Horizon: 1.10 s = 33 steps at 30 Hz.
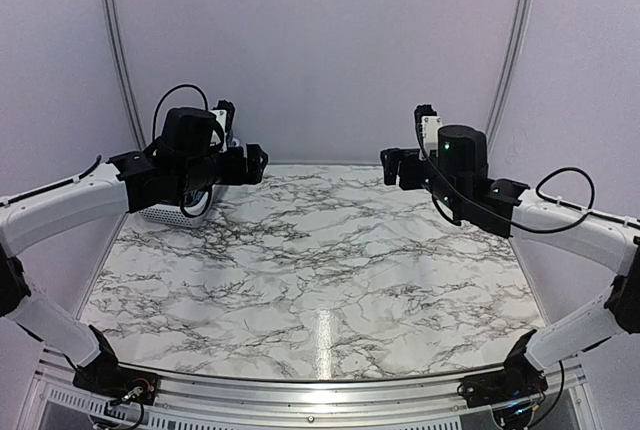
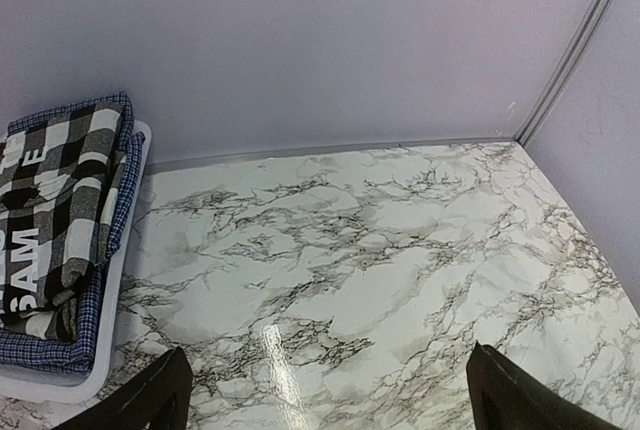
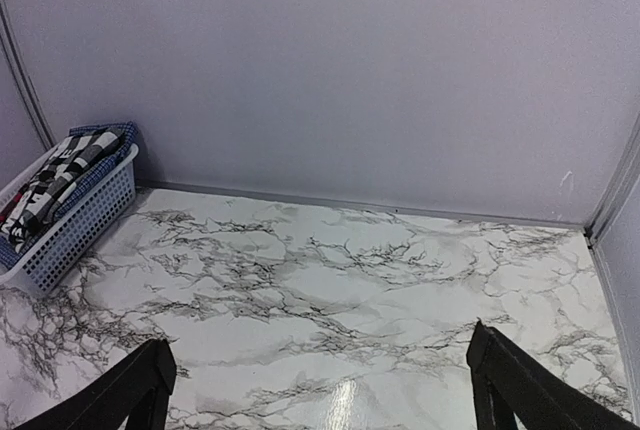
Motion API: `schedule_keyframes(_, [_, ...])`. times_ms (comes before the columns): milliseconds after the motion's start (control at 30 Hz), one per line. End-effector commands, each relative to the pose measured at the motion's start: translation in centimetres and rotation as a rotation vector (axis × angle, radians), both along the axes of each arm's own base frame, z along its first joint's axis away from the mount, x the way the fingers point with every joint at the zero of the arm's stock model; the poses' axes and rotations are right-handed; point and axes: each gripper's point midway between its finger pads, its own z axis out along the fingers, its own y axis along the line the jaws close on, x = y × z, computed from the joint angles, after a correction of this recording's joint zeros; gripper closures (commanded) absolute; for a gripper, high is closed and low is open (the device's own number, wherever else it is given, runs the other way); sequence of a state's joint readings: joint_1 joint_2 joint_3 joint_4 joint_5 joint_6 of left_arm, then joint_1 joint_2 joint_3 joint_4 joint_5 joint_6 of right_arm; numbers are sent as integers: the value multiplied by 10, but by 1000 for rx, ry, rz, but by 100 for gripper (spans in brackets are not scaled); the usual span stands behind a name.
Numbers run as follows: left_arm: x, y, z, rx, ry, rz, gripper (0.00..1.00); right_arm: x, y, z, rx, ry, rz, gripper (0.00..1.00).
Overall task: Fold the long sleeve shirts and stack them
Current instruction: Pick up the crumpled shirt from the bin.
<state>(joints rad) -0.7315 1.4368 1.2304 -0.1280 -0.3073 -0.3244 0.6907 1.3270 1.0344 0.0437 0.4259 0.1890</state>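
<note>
The checked shirt (image 2: pixel 70 190) rests uncovered on the blue shirt, so I should go on moving my open left gripper toward the lettered cloth (image 2: pixel 24 265) before its fingers close there.
A black-and-white checked shirt (image 2: pixel 60 200) lies folded in the white slotted basket (image 2: pixel 118 300) at the far left, on top of a blue fine-print shirt (image 2: pixel 50 350). Both also show in the right wrist view, the checked shirt (image 3: pixel 55 182) above the blue one (image 3: pixel 100 165) in the basket (image 3: pixel 75 225). In the top view the basket (image 1: pixel 170 213) is mostly hidden behind my left arm. My left gripper (image 1: pixel 252 163) is open and empty, held above the table beside the basket; its fingertips (image 2: pixel 150 395) stand wide apart. My right gripper (image 1: pixel 392 166) is open and empty at the far right.
The marble-patterned table (image 1: pixel 320 260) is walled by pale panels at the back and sides. A metal rail (image 1: pixel 320 390) runs along the near edge between the arm bases.
</note>
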Motion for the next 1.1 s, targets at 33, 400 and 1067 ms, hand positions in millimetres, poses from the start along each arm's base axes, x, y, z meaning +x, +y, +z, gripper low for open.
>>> schedule_keyframes(33, [5,-1,23,-18,-45,11,1,-1,-1,33,51,-63,5,1])
schedule_keyframes(400, [5,-1,15,-14,-28,12,1,-4,-5,27,55,-63,-1,2])
schedule_keyframes(1067, [46,51,10,5,28,169,1,4,7,15,20,-16,27,2])
